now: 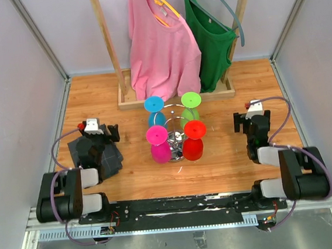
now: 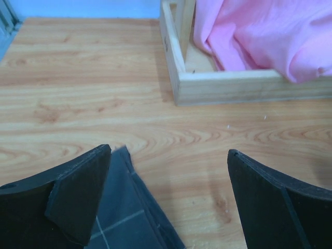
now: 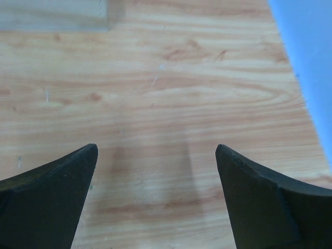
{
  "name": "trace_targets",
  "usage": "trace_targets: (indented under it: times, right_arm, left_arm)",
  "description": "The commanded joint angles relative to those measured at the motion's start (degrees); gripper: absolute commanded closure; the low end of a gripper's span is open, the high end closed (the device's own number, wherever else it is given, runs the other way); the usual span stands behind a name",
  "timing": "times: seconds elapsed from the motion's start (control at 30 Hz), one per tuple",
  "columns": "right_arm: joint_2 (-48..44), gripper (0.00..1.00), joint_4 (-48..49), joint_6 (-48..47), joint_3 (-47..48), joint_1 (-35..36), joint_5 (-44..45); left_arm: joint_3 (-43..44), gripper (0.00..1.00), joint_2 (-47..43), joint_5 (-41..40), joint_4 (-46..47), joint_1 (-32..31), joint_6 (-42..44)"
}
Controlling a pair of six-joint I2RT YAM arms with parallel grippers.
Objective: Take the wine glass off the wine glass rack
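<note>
I see the blue wine glass [image 1: 156,119] hanging with its base free and turned to my open left gripper, so I should carry on toward that base [image 1: 154,104] until my fingers close around it.
The chrome wine glass rack [image 1: 174,123] stands mid-table. Several coloured wine glasses hang upside down from it: blue [image 1: 153,105] and green [image 1: 191,100] at the back, magenta [image 1: 158,144] and red [image 1: 193,139] at the front. Left of the rack my left gripper [image 1: 111,132] is open and low over the table; in its wrist view the left gripper [image 2: 168,150] holds nothing. To the right of the rack my right gripper [image 1: 240,121] is open too. Only bare wood shows between the fingers of the right gripper [image 3: 155,148]. Both are well apart from the glasses.
A dark checked cloth [image 1: 101,157] lies under the left gripper, its corner [image 2: 129,207] reaching between the fingers. Behind the rack stands a wooden clothes rack with a box base [image 1: 129,101], holding a pink shirt [image 1: 161,48] and a green shirt [image 1: 211,43]. Walls enclose the table.
</note>
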Motion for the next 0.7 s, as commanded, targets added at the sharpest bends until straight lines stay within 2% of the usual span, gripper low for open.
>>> trace_targets:
  times: [0.0, 0.1, 0.2, 0.3, 0.43, 0.57, 0.67]
  right_arm:
    - [-12.0, 0.02, -22.6, 2.9, 8.3, 0.3, 9.8]
    - [-18.6, 0.02, -41.7, 7.0, 13.0, -1.5, 13.2]
    - [-22.7, 0.02, -55.3, 10.9, 18.3, -4.1, 13.7]
    - [-23.7, 0.02, -67.7, 15.1, 24.6, -9.4, 9.7]
    - [-20.5, 0.02, -80.3, 14.4, 35.3, -18.3, -1.0]
    - [-17.6, 0.02, -87.6, 15.4, 44.5, -18.7, -5.4]
    - [-16.4, 0.02, -91.3, 18.8, 49.6, -18.7, -12.6]
  left_arm:
    - [8.1, 0.01, -11.0, 0.6, -21.5, -0.3, 1.7]
    - [16.3, 0.01, -15.6, 1.3, -42.4, -0.3, 2.7]
    - [25.1, 0.01, -16.1, 0.6, -60.6, -0.3, 3.7]
    - [34.1, 0.01, -14.5, 0.5, -76.3, -0.3, 3.4]
    - [46.6, 0.01, -11.8, 5.4, -88.1, -0.1, 0.2]
    - [59.6, 0.04, -7.4, 14.2, -95.0, -0.1, -7.3]
    - [63.6, 0.04, -5.2, 21.8, -97.4, -0.1, -13.6]
